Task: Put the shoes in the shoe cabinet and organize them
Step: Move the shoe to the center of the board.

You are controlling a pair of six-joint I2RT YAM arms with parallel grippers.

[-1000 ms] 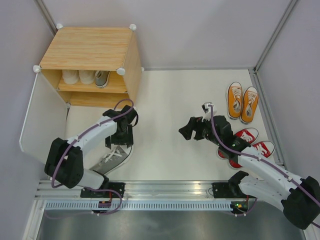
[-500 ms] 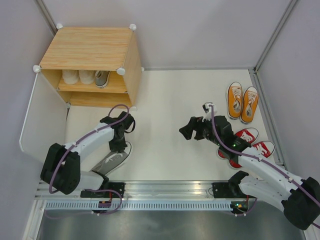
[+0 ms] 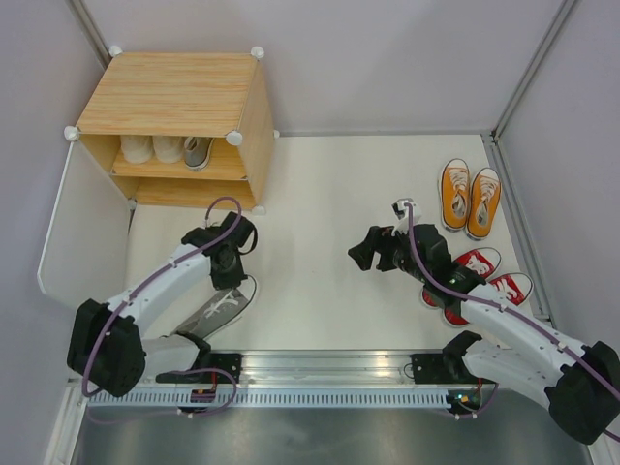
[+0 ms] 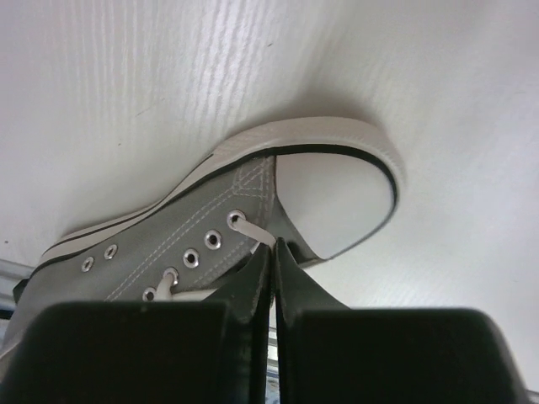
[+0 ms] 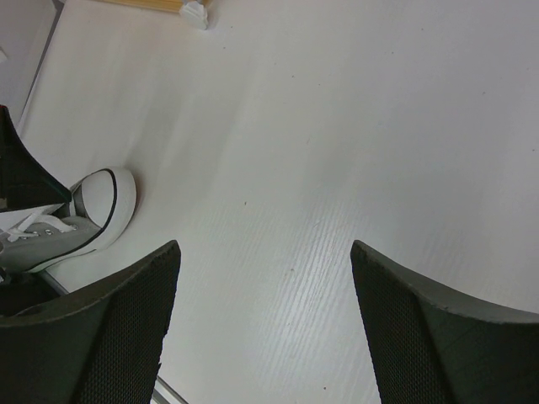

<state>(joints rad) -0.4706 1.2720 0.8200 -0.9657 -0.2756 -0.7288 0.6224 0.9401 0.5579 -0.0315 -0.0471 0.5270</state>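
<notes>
My left gripper keeps pulling the shoe's front lace toward open floor (image 3: 281, 254), as the grey shoe's heel (image 3: 193, 327) is by the metal bar, and lets go once the shoe's heel is clear.
A grey shoe (image 3: 215, 308) lies tipped on the white floor near the front left, its toe cap and eyelets filling the left wrist view (image 4: 210, 227). My left gripper (image 3: 231, 276) is shut on its front lace (image 4: 274, 248). My right gripper (image 3: 360, 254) hangs open over bare floor (image 5: 265, 252), the grey shoe (image 5: 76, 223) far to its left. The shoe cabinet (image 3: 174, 92) stands at the back left. Its upper shelf holds a cream pair (image 3: 153, 147) and one grey shoe (image 3: 198, 151).
An orange pair (image 3: 470, 199) sits at the right, and a red pair (image 3: 480, 281) lies partly under the right arm. The cabinet's white door (image 3: 82, 232) stands open to the left. A metal rail (image 3: 320, 373) runs along the near edge.
My left gripper has come down onto the grey shoe and shut. The shoe lies much as it did before. The right arm has not moved.
</notes>
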